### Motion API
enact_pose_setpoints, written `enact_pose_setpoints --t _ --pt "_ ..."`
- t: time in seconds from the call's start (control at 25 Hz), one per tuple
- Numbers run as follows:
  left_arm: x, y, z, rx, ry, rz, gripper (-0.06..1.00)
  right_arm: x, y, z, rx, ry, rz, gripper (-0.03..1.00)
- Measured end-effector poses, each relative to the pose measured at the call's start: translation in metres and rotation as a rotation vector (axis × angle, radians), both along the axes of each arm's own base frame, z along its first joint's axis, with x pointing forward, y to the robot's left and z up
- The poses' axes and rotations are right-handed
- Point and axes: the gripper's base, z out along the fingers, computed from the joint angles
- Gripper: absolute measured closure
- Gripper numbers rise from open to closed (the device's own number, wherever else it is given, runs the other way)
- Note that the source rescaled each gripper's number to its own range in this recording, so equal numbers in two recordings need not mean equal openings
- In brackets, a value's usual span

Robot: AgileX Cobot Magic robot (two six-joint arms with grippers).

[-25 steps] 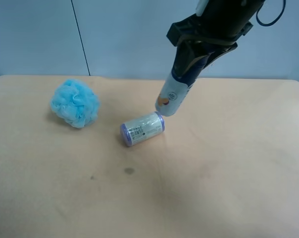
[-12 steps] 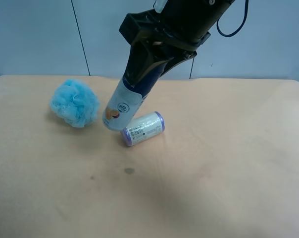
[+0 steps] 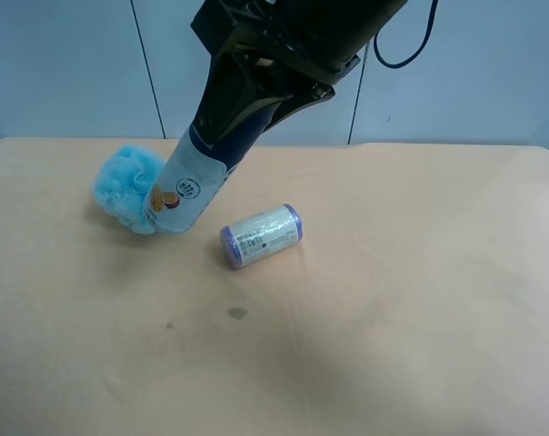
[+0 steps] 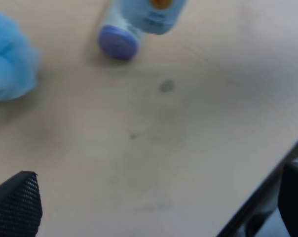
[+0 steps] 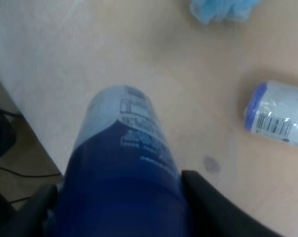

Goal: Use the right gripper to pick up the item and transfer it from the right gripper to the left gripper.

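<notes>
I should keep moving my left gripper in until it closes on the bottle's bottom end [image 3: 173,201], which is free as my right gripper holds the navy cap end [image 3: 227,145].
My right gripper [image 3: 249,89] is shut on the item [image 3: 185,189], a slim bottle with a navy cap and a white, pale-blue label with an orange fruit picture. It holds the bottle by the cap end, tilted, bottom end down, above the table in front of the sponge. The right wrist view shows the bottle [image 5: 124,163] between the black fingers [image 5: 210,207]. My left gripper [image 4: 154,202] is open and empty, low over the table; its view shows the bottle's bottom end [image 4: 161,11]. The left gripper is out of the exterior high view.
A short cream roll with purple ends [image 3: 262,234] lies on the tan table [image 3: 393,318], also in both wrist views [image 5: 279,116] [image 4: 118,40]. A fluffy light-blue sponge [image 3: 120,186] sits behind the bottle. The table edge and cables on the floor [image 5: 6,143] show.
The right arm has carried the bottle toward the exterior high view's left, from beside the roll to in front of the sponge. The roll and sponge have not moved.
</notes>
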Motion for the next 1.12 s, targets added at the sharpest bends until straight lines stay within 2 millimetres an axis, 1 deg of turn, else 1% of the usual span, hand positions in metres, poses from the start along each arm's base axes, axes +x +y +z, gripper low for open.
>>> enact_pose_setpoints --t 0.2,0.32,0.56,0.76,0.96,1.12 --pt "0.017 -0.016 -0.004 0.013 0.029 -0.102 0.03 -0.001 0.001 0.001 0.011 0.008 0.002 0.97" --pt "0.030 -0.029 -0.005 -0.003 0.033 -0.156 0.04 -0.001 0.001 0.001 0.020 0.014 0.002 0.97" --pt "0.058 -0.056 0.002 -0.010 0.011 -0.221 0.04 -0.004 0.005 0.004 0.066 0.035 0.021 0.97" --pt "0.076 -0.078 -0.004 0.035 0.017 -0.293 0.04 -0.004 0.005 0.004 0.073 0.037 0.027 0.97" --pt "0.090 -0.092 -0.011 0.049 -0.008 -0.308 0.04 -0.004 0.005 0.004 0.074 0.041 0.028 0.97" --pt "0.101 -0.097 -0.015 0.052 -0.043 -0.296 0.04 -0.004 0.005 0.004 0.074 0.041 0.029 0.97"
